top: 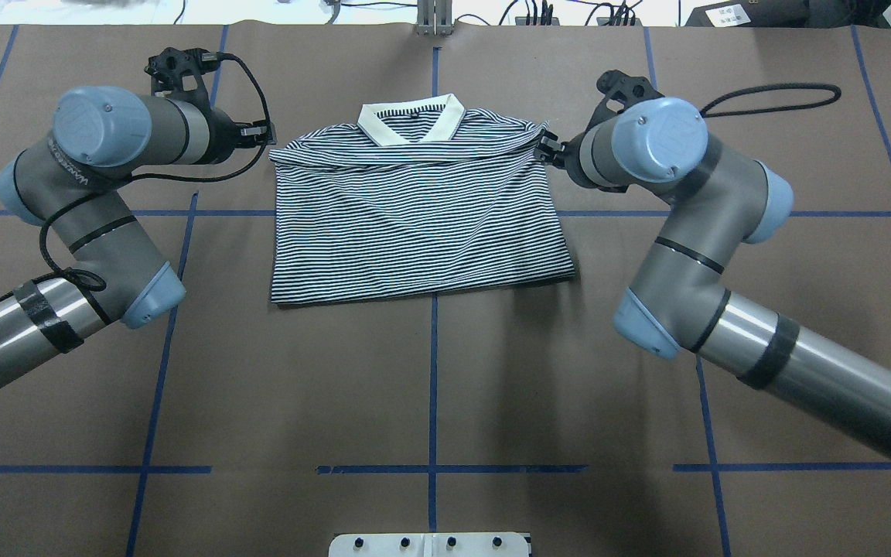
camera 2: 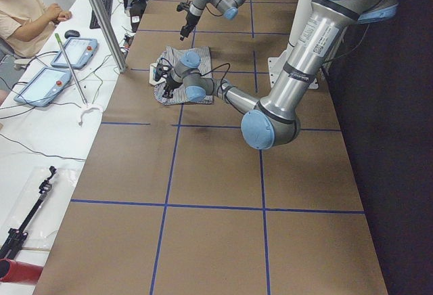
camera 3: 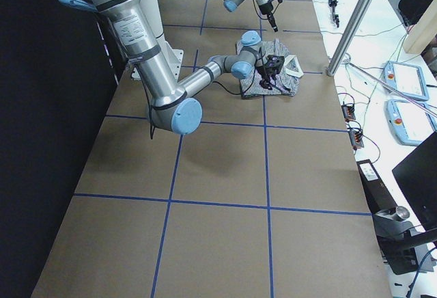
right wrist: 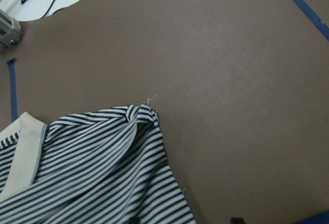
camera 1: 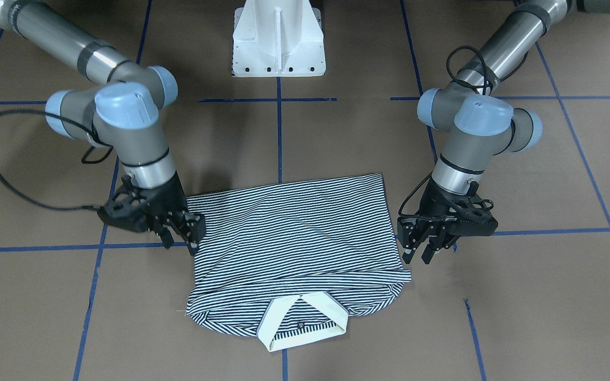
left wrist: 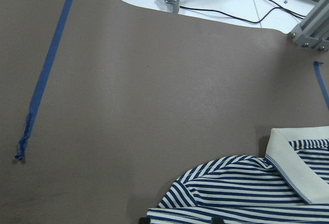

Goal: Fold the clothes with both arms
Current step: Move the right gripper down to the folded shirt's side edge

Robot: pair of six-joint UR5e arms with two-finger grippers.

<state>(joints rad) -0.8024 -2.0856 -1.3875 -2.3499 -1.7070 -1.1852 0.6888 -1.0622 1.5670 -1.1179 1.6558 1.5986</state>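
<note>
I should keep moving my open right gripper, which straddles the shirt's side edge [right wrist: 186,209], along to the flat hem corner near the white pedestal base and close it there.
The striped polo shirt [camera 1: 294,233] lies flat on the brown table, its lower part folded up over the chest, with the cream collar [camera 1: 305,323] on the side away from the robot. It shows in the overhead view [top: 414,224] too. My left gripper [camera 1: 418,256] hangs open just beside the shirt's edge near the shoulder, holding nothing. My right gripper [camera 1: 180,238] is open at the opposite edge, its fingertips right at the cloth. The left wrist view shows a shoulder and the collar [left wrist: 241,188]; the right wrist view shows the other shoulder [right wrist: 92,167]. Only the fingertips show at the bottom edge of either wrist view.
The white pedestal base [camera 1: 278,39] stands behind the shirt. Blue tape lines [top: 433,371] grid the table. A seated operator [camera 2: 27,11], tablets [camera 2: 40,85] and a metal post [camera 2: 101,17] are at the far table edge.
</note>
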